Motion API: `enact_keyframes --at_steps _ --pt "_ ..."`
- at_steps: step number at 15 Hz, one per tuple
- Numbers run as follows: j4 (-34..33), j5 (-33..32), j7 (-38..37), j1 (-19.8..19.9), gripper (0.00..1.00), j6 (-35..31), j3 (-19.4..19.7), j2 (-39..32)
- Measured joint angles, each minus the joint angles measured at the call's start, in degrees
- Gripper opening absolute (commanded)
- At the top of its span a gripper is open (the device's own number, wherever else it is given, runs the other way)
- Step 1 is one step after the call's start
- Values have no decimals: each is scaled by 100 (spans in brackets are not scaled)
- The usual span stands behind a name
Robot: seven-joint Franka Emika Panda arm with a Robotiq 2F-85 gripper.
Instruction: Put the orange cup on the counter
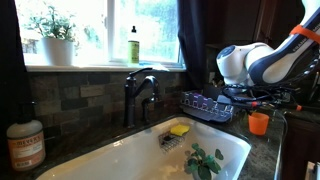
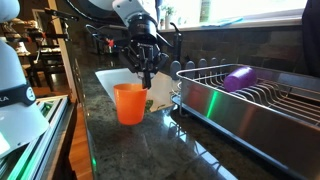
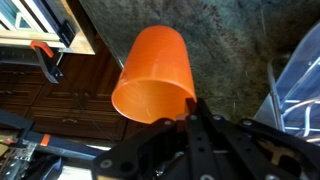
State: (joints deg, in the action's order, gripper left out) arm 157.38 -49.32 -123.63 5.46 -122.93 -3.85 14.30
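I keep easing the orange cup [image 2: 130, 104] inward with my gripper until its base sits flat, then let go, because the cup is upright with clear counter [image 2: 160, 126] toward the dish rack.
The orange cup [image 2: 130, 104] is held upright just above the dark speckled counter [image 2: 150, 150], near its front edge. It also shows in an exterior view [image 1: 259, 123] and fills the wrist view [image 3: 155, 70], mouth toward the camera. My gripper [image 2: 147, 82] comes down from above at the cup's rim on the side toward the sink. In the wrist view its fingers [image 3: 192, 105] are pressed close together on the rim, with a sliver of orange between them.
A metal dish rack [image 2: 250, 105] with a purple object [image 2: 238, 77] stands right beside the cup. The white sink [image 1: 130, 160] holds a yellow sponge [image 1: 179, 129] and green leaves [image 1: 203, 160]. The faucet [image 1: 140, 92] is behind it.
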Motion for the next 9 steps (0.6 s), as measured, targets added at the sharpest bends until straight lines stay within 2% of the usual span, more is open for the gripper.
enact_keyframes --at_steps 7,8,9 --pt "-10 -469 0 9 1 -866 250 -245" --pt "-21 -504 0 11 29 -918 285 -259" --pt "-20 -515 2 11 29 -940 305 -257"
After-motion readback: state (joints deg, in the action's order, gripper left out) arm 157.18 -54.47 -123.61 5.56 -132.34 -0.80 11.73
